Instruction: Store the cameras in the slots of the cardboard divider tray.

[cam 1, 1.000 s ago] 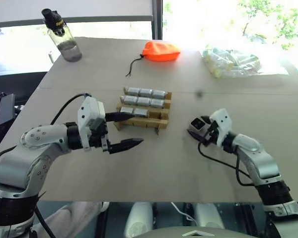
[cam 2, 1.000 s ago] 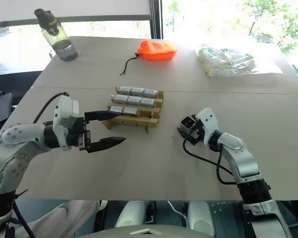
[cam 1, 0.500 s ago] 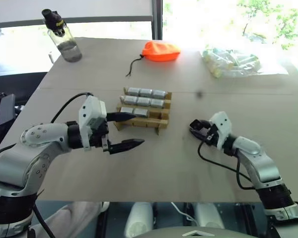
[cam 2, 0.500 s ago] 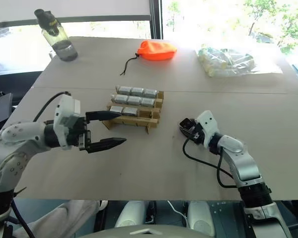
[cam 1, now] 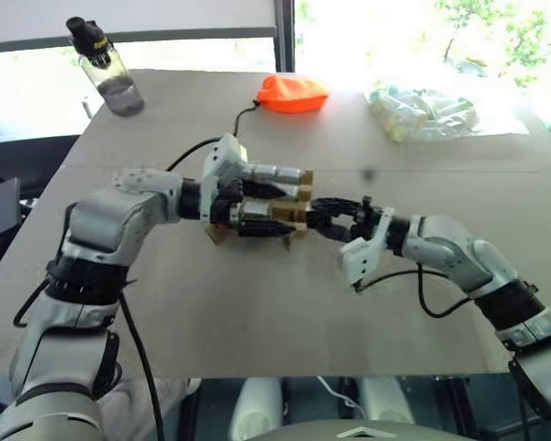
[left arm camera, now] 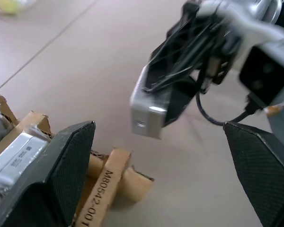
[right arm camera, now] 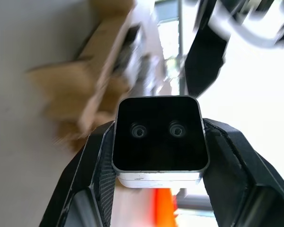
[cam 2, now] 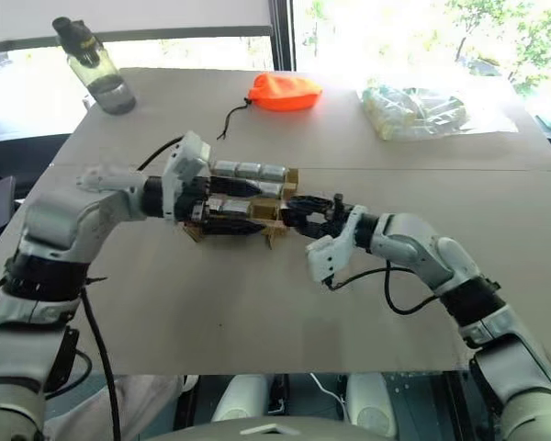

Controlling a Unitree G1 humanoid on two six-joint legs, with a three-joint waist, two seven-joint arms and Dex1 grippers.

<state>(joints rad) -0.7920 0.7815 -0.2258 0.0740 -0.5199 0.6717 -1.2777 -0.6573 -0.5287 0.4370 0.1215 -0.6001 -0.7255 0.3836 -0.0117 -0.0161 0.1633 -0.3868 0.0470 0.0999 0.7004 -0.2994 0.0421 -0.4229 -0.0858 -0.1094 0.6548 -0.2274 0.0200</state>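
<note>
My left gripper should take the camera's silver end [left arm camera: 146, 116], which is free, and lower the camera into a slot [cam 1: 288, 211], because my right gripper is holding the camera beside the tray.
The cardboard divider tray [cam 1: 305, 177] lies mid-table with several silver-grey cameras [cam 1: 275, 173] in its rows. My left gripper [cam 1: 289, 209] reaches across the tray, open wide. In the left wrist view its fingers [left arm camera: 71, 161] frame the tray's near corner [left arm camera: 106, 182] and a raised camera [left arm camera: 151, 111]. My right gripper [cam 1: 326, 216] is shut on that camera [right arm camera: 157, 135], whose black lens face shows between the fingers [right arm camera: 94, 175]. It hangs just right of the tray, above the table, its back turned to the left gripper's fingertips.
A water bottle [cam 1: 106, 69] stands at the far left. An orange drawstring pouch [cam 1: 294, 92] lies at the back centre. A clear bag of pale tubes [cam 1: 422, 110] is at the back right. A black cable [cam 1: 395, 276] loops under the right wrist.
My right gripper closed on the camera on the table, lifted it, rolled over and carried it left to the tray. My left arm swung forward and right over the tray, still open.
</note>
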